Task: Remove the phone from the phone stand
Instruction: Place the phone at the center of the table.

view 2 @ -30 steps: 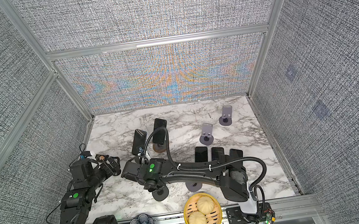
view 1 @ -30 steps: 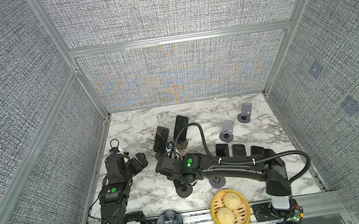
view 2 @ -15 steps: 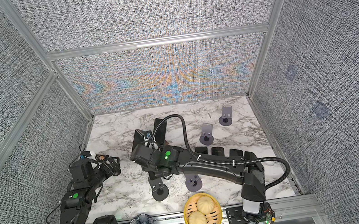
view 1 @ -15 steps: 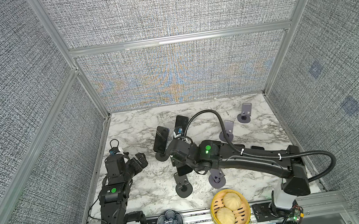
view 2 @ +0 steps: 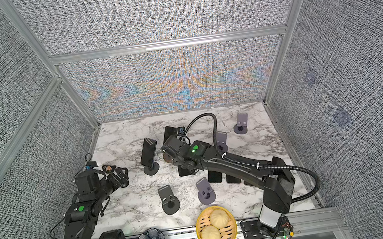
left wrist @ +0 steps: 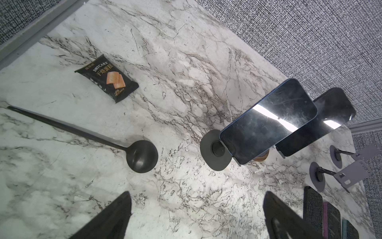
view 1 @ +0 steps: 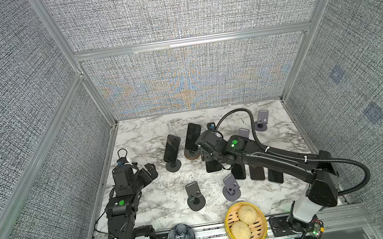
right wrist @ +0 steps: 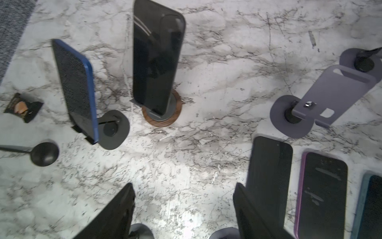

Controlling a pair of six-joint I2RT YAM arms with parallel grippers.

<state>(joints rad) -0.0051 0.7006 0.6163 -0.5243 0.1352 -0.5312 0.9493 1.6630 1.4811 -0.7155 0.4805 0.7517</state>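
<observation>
My right gripper should keep lowering the held phone [view 1: 213,166], which is lengthwise beside the flat phones over clear marble [view 1: 220,176], and I will release it once it lies flat.
Two phones stand on stands at the back left of the marble table. A blue-edged phone [view 1: 172,147] [right wrist: 76,87] leans on a dark grey stand [view 1: 173,165]. To its right, a black phone [view 1: 192,136] [right wrist: 157,58] sits on a wood-ringed stand [view 1: 191,154] [right wrist: 162,119]. My right gripper [view 1: 205,155] [right wrist: 184,186] hovers just right of the wood-ringed stand. It is open and empty, with bare marble below. My left gripper [view 1: 148,173] [left wrist: 197,194] hangs wide open and empty at the left, short of the blue-edged phone [left wrist: 268,124].
A row of phones lies flat under my right arm [view 1: 212,165] [right wrist: 322,186]. Several stands are empty [view 1: 195,197] [view 1: 230,188] [view 1: 260,121]. A black spoon [left wrist: 142,155] and a snack packet [left wrist: 106,77] lie at the left. A bun steamer [view 1: 244,222] and a dark bowl [view 1: 180,236] sit on the front rail.
My right arm has swung from the front left toward the back and right, ending beside the wood-ringed stand. Its jaws kept the same spread. The left arm has not moved.
</observation>
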